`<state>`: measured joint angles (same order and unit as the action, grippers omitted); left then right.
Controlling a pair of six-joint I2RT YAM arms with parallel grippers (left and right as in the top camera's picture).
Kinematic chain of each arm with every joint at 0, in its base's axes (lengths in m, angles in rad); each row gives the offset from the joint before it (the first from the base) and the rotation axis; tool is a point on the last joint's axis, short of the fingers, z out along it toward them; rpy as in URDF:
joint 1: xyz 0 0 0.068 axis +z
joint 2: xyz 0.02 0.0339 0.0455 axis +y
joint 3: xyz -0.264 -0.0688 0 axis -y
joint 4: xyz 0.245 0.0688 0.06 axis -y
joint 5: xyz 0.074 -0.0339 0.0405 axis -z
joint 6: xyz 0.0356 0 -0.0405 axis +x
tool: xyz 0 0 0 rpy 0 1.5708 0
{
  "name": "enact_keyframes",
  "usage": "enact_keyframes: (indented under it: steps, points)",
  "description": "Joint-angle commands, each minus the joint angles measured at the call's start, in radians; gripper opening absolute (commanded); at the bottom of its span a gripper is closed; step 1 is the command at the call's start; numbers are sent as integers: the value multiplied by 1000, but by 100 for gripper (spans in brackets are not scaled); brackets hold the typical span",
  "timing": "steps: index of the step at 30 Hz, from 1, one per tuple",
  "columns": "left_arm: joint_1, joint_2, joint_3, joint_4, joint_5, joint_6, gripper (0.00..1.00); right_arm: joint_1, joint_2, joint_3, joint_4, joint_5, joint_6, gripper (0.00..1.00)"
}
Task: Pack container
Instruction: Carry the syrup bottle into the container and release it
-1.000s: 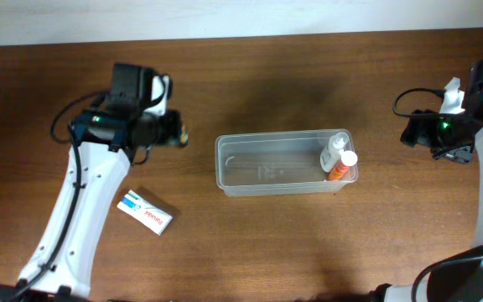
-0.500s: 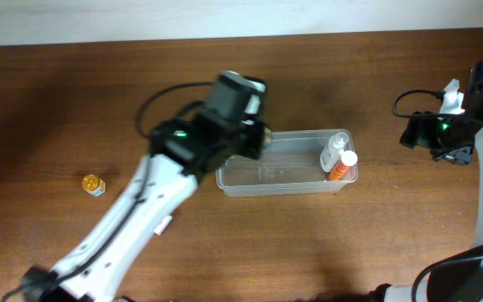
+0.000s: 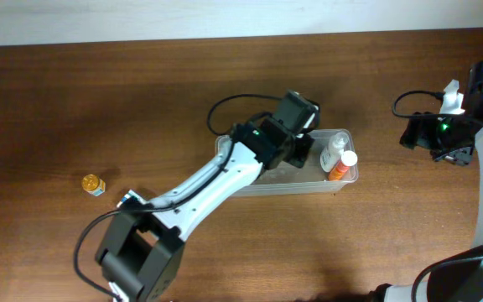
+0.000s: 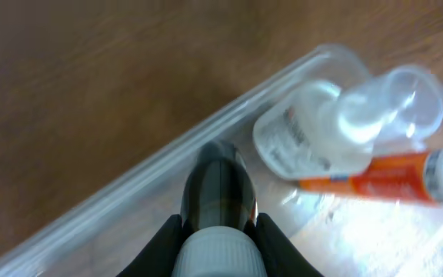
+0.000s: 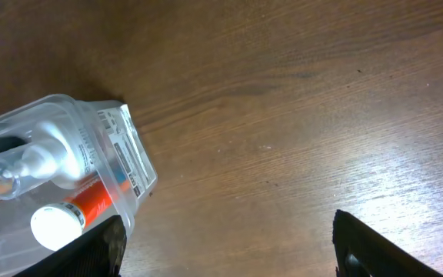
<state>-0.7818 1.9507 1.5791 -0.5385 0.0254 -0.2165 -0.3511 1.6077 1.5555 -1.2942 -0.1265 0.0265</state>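
Observation:
The dark bottle's base (image 4: 220, 154) points into the tub, so my left gripper should keep lowering it to the tub's free bottom beside the clear bottle (image 3: 313, 167) and open there.
The container (image 3: 313, 181), a clear rectangular tub, stands mid-table. At its right end lie a clear bottle (image 3: 334, 151) and an orange tube (image 3: 340, 166) with a white cap. My left gripper (image 3: 298, 149) reaches over the tub. In the left wrist view it (image 4: 220, 242) is shut on a dark bottle with a white cap (image 4: 220, 192), held inside the tub (image 4: 121, 200) beside the clear bottle (image 4: 306, 135) and the tube (image 4: 368, 185). My right gripper (image 3: 416, 132) is open and empty, right of the tub (image 5: 125, 150).
A small orange bottle (image 3: 92, 183) stands far left on the wooden table. A white box (image 3: 129, 200) peeks out from under my left arm. Bare wood fills the right wrist view between the fingers (image 5: 229, 246).
My left arm has swung from the table's left side to over the container, now reaching its right half. The small orange bottle came into view. The right arm has not moved.

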Motion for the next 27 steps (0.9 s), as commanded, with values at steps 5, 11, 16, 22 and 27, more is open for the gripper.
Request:
enact_keyframes:
  steps: [5, 11, 16, 22, 27]
  points:
    - [-32, 49, 19, 79, -8, 35, 3, -2, 3, 2, -1, -14, 8, 78]
    - [-34, 56, 19, 63, -14, 35, 4, -2, 3, 2, -1, -14, 8, 78]
    - [-34, 63, 19, 52, -14, 35, 9, -2, 3, 2, -1, -14, 8, 78]
    - [-34, 66, 19, 53, -14, 35, 47, -2, 3, 2, 0, -14, 8, 78]
    - [-34, 66, 19, 52, -14, 35, 53, -2, 3, 2, 0, -13, 8, 78]
